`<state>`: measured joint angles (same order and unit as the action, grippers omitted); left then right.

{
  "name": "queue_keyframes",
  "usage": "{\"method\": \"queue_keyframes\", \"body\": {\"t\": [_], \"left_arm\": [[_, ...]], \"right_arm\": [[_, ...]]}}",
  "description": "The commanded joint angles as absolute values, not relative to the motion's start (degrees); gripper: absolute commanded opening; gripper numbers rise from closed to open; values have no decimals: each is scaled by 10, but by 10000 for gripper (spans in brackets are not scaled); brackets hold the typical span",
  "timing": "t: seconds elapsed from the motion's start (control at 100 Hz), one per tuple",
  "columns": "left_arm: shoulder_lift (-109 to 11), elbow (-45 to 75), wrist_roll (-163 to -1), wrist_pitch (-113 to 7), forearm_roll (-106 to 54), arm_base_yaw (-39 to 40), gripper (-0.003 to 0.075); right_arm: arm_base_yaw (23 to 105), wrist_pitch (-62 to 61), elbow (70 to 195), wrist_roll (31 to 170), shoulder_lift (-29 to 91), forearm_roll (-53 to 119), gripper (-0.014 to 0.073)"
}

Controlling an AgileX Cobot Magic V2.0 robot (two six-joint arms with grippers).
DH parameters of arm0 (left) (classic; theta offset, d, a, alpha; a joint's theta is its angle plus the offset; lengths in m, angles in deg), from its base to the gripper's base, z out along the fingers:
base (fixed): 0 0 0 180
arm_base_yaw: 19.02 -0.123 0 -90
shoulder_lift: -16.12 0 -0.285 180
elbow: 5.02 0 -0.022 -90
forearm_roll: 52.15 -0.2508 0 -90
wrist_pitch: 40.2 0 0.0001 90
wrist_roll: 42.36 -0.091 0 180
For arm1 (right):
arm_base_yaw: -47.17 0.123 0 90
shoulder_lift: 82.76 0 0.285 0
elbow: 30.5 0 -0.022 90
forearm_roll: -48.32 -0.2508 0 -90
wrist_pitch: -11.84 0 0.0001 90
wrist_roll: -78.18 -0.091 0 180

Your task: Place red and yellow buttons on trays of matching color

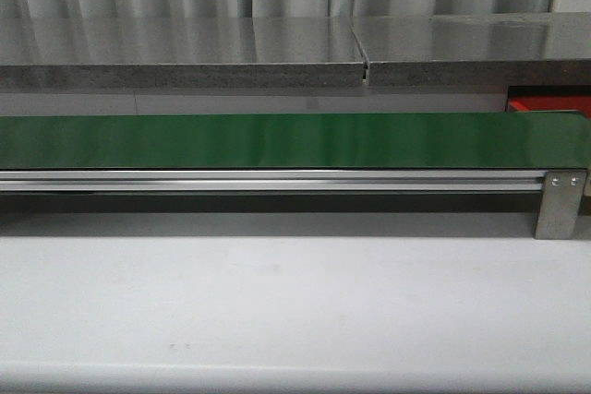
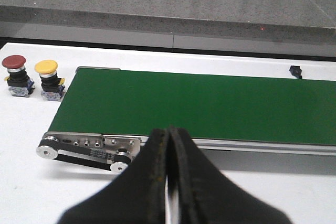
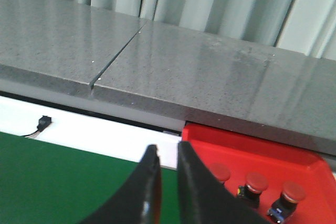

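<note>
The robot's left gripper should take the yellow button (image 2: 46, 67), because the button stands off the green belt's end, far from the right gripper beside the red tray (image 1: 552, 103).
A red button (image 2: 14, 74) and a yellow button (image 2: 47, 77) stand side by side on the white table, just off the end of the green belt (image 2: 199, 103). My left gripper (image 2: 169, 130) is shut and empty, on the near side of the belt, well apart from both buttons. The red tray (image 3: 294, 156) holds three red buttons (image 3: 257, 182). My right gripper (image 3: 167, 149) hangs over the belt's edge beside that tray, its jaws a narrow gap apart with nothing between them. A strip of the red tray (image 1: 549, 99) shows behind the belt. No yellow tray is in view.
The long green belt (image 1: 277, 140) crosses the table on an aluminium rail with a metal bracket (image 1: 560, 205). A grey stone ledge (image 1: 277, 53) runs behind it. A small black plug (image 2: 296, 71) lies on the table beyond the belt.
</note>
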<state>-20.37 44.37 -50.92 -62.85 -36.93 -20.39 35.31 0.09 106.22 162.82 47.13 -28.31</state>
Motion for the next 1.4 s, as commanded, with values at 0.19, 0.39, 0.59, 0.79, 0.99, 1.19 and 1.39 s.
{"method": "queue_keyframes", "body": {"t": [0.19,0.39,0.59,0.79,0.99,1.19,1.39], "left_arm": [[-205,429,-510,-585,-360,-199,-20],[-205,429,-510,-585,-360,-199,-20],[-205,429,-510,-592,-360,-199,96],[-205,429,-510,-602,-360,-199,585],[-206,429,-509,-598,-360,-199,691],[-242,394,-454,-595,-360,-228,691],[-367,283,-424,-605,-358,-311,691]], "right_arm": [[351,-23,1070,1627,475,-296,-59],[367,-13,1070,1627,475,-296,-59],[378,-12,1070,1627,475,-296,-59],[378,-12,1070,1627,475,-296,-59],[378,-12,1070,1627,475,-296,-59],[378,-12,1070,1627,475,-296,-59],[378,-12,1070,1627,475,-296,-59]]}}
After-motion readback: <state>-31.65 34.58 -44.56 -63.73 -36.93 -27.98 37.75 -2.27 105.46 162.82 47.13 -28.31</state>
